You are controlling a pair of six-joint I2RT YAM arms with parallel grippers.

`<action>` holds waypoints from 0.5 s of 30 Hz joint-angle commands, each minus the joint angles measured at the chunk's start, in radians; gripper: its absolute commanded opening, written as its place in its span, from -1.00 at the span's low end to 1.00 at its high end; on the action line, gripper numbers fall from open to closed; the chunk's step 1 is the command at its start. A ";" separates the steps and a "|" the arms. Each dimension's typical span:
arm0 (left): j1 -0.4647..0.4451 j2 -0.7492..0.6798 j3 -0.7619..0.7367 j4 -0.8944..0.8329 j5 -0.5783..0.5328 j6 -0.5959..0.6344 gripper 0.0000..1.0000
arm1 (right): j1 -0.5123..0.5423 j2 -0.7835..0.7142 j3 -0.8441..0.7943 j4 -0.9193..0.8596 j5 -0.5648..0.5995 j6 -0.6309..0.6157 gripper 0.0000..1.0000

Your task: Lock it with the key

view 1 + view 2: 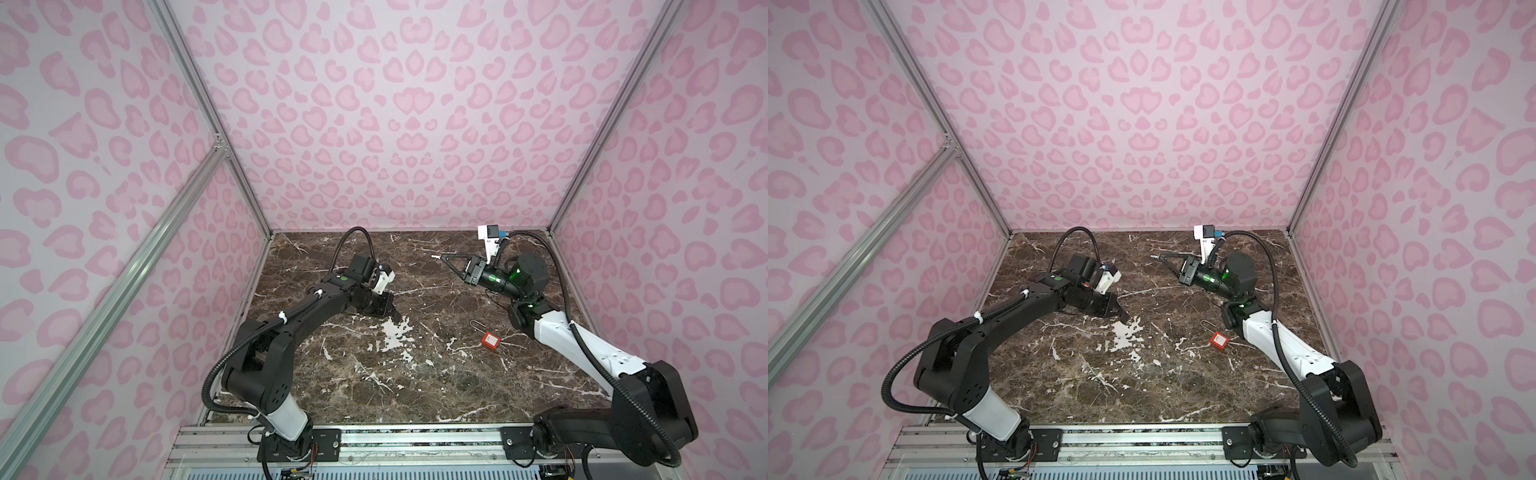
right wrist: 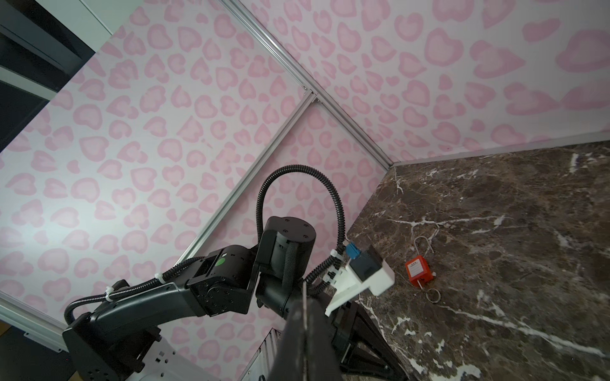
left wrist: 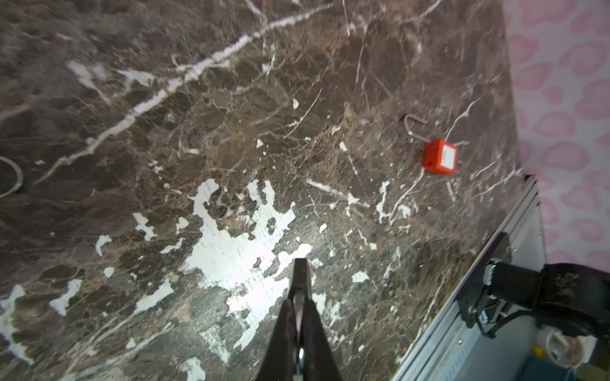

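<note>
My left gripper should go on moving down onto the marble [image 1: 408, 345] beside the white patch until its load rests, and then let go, because that spot is open and clear of the red padlock [image 1: 491, 341].
A red padlock [image 1: 490, 341] [image 1: 1219, 339] lies on the marble right of centre, close to my right forearm. Its thin shackle [image 3: 414, 127] stands open in the left wrist view, beside the red body [image 3: 440, 156]. The right wrist view shows a red padlock [image 2: 418, 268] beside the left wrist camera. A key [image 2: 422, 283] sits in its base, with a ring [image 2: 433, 294] on it. I cannot tell if it is the same lock. My left gripper [image 1: 398, 318] [image 3: 301, 264] is shut, its tip low over the table's middle. My right gripper [image 1: 436, 257] [image 2: 303, 297] is shut and raised near the back.
Pink patterned walls with aluminium posts close the table [image 1: 374, 395] on three sides. A metal rail [image 1: 415, 436] carrying both arm bases runs along the front. An arc of a metal ring [image 3: 15, 178] shows at the edge of the left wrist view.
</note>
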 commanded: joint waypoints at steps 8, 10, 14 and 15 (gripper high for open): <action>-0.055 0.142 0.111 -0.214 0.020 0.233 -0.94 | -0.028 -0.040 -0.017 -0.071 -0.009 -0.049 -1.00; -0.062 0.158 0.118 -0.215 0.037 0.248 -0.94 | -0.030 -0.041 -0.018 -0.071 -0.011 -0.046 -1.00; -0.067 0.189 0.127 -0.212 0.062 0.266 -0.94 | -0.031 -0.043 -0.015 -0.068 -0.015 -0.039 -1.00; -0.067 0.193 0.124 -0.204 0.074 0.265 -0.94 | -0.031 -0.044 -0.014 -0.071 -0.015 -0.040 -1.00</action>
